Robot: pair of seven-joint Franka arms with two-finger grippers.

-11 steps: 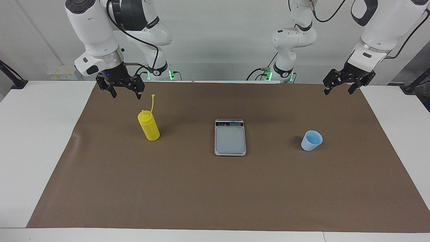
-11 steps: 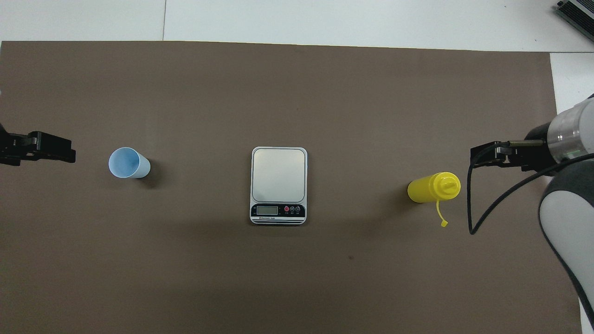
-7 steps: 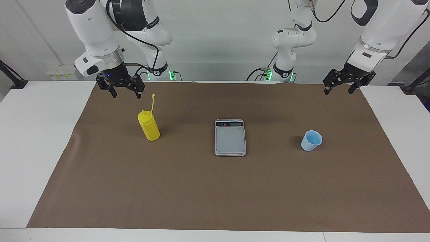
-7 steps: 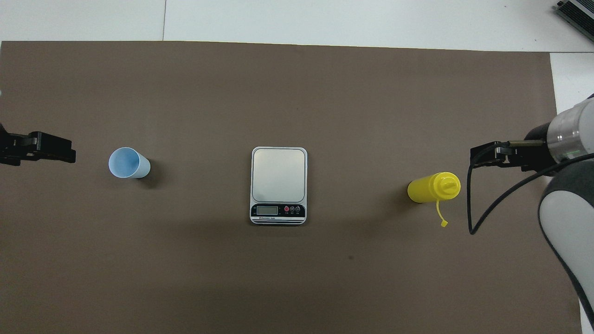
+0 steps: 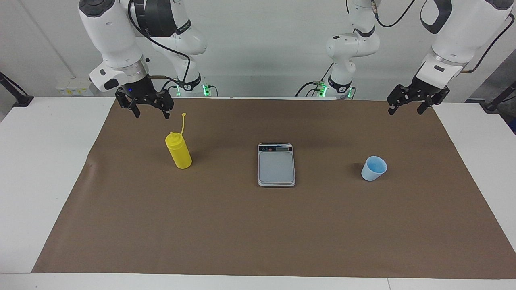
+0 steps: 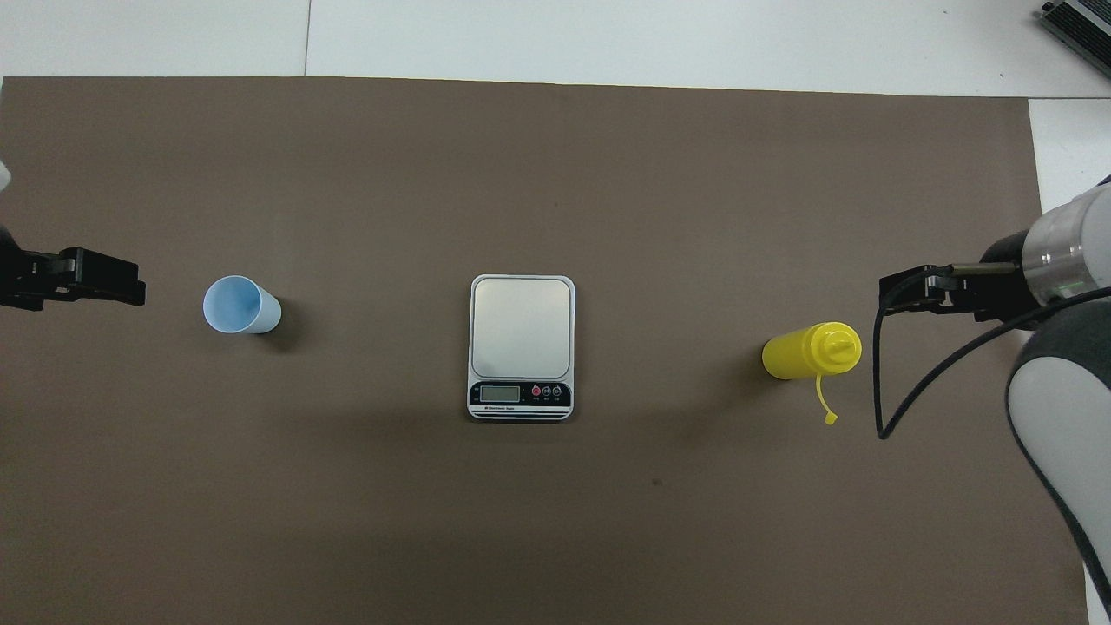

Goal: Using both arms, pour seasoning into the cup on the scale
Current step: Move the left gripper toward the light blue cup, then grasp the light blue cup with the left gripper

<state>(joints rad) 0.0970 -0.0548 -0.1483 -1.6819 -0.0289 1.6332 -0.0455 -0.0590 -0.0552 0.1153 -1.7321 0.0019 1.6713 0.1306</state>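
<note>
My open left gripper should keep going down toward the cup's rim (image 6: 214, 288) until its fingers straddle the cup's side, because the light blue cup (image 6: 243, 305) stands upright and clear in front of it.
The yellow seasoning bottle (image 5: 179, 152) stands upright on the brown mat toward the right arm's end, its cap strap sticking up; it also shows in the overhead view (image 6: 810, 351). The silver-grey scale (image 5: 276, 164) (image 6: 521, 345) lies mid-mat, bare, with its display strip at the end nearer the robots. The light blue cup (image 5: 373, 168) (image 6: 240, 305) stands upright toward the left arm's end. My right gripper (image 5: 151, 114) (image 6: 891, 295) hangs open and empty over the mat beside the bottle, apart from it. My left gripper (image 5: 405, 111) (image 6: 130, 291) hangs open and empty over the mat's edge, apart from the cup.
A brown mat (image 5: 258, 225) covers most of the white table (image 5: 40, 169). A black cable (image 6: 903, 391) loops down from the right arm near the bottle.
My left gripper has shifted very slightly toward the cup. The right gripper, bottle, scale and cup have not moved.
</note>
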